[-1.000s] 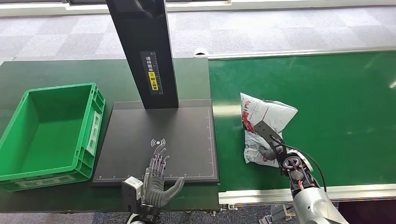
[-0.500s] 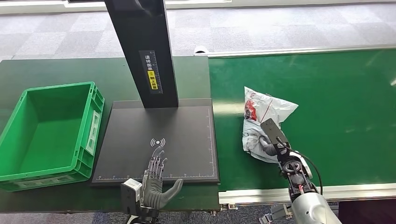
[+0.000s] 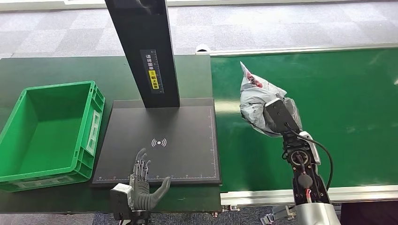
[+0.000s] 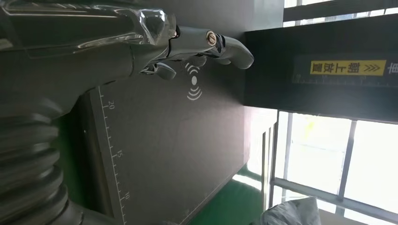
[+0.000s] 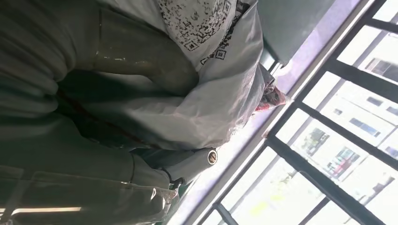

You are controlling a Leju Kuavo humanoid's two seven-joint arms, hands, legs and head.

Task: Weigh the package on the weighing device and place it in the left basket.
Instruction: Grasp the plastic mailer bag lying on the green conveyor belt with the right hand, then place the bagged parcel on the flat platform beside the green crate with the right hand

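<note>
Deep creases [image 3: 256, 111] gather around the grip, so the package [image 3: 263, 96] will fold and hang down from the robot's left gripper when the robot carries it over the green basket.
The package [image 3: 256, 96] is a crumpled grey plastic mail bag with red print and a black code label [image 5: 206, 23]. My right hand [image 3: 280, 117] grips it and holds it up above the green conveyor belt [image 3: 338, 103], right of the weighing device. The weighing device is a flat black plate [image 3: 183, 136] with a white signal mark and a black post [image 3: 143, 47] at its back. My left hand [image 3: 141, 185] hovers open over the plate's near edge, fingers spread, holding nothing. The green basket [image 3: 49, 129] stands empty left of the plate.
The plate has a ruler scale along its near edge [image 4: 115, 154]. The conveyor's metal rail [image 3: 281, 194] runs along its near side. Grey carpet floor [image 3: 281, 23] lies beyond the tables. The dark green table [image 3: 56, 70] carries basket and plate.
My right hand has lifted the package off the belt and raised it. My left hand has shifted a little to the left along the plate's near edge.
</note>
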